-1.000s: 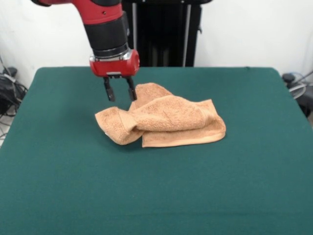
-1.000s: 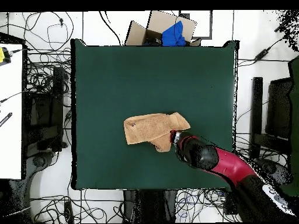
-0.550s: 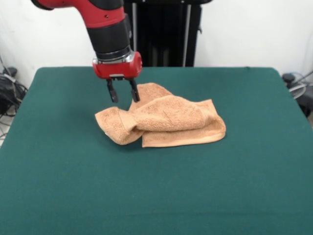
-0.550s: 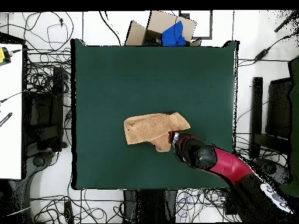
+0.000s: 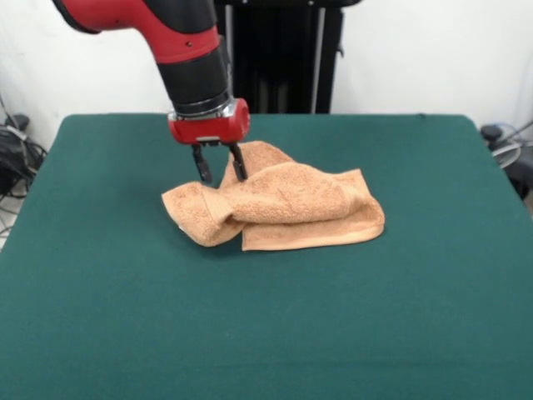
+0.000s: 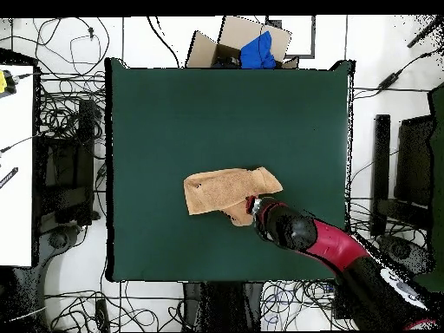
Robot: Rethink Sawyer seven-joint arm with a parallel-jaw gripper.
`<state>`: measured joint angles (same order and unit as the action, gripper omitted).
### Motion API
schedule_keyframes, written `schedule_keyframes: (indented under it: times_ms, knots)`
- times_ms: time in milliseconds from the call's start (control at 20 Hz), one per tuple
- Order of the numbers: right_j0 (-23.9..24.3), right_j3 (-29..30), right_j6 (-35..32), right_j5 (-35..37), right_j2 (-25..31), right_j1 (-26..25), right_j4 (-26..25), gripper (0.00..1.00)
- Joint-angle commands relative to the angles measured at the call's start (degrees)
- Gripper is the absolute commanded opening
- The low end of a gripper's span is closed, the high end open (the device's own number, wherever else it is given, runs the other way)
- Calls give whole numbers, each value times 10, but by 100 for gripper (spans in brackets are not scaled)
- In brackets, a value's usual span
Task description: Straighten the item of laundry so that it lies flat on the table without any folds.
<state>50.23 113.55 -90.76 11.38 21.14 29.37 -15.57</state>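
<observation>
The towel [image 5: 287, 195] folds back on itself at its rounded end [image 5: 374, 213], so I expect that end to drag along at first and then stay folded when I lift the towel's upper edge high and carry it.
The light-orange towel [image 5: 279, 206] lies crumpled and folded over itself near the middle of the dark green table [image 5: 266, 325]; from overhead the towel [image 6: 227, 191] shows as a rough rectangle with a lump at one corner. My gripper [image 5: 221, 173] hangs open from the red and black arm, its two dark fingers just above the towel's far left part, close to the raised fold. From overhead the gripper [image 6: 252, 205] sits at the towel's edge nearest the robot's base, mostly hidden under the arm. Nothing is held between the fingers.
The table [image 6: 225, 113] spreads well past the towel on every side. Off the table, a cardboard box with blue cloth [image 6: 256, 48] sits by one edge, and cables cover the floor around it.
The gripper has moved right and lower in the front view, from beside the towel's left end to just over its far fold. The towel has not shifted.
</observation>
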Motion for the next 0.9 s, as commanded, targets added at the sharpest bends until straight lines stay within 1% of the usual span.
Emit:
schedule_keyframes:
  times_ms: [50, 650, 900]
  knots:
    - [-11, -44, -35, -40, 29, -31, -33, 100]
    - [-4, -65, -16, -18, 34, -38, -37, 100]
    - [2, -70, -9, -3, 37, -31, -37, 100]
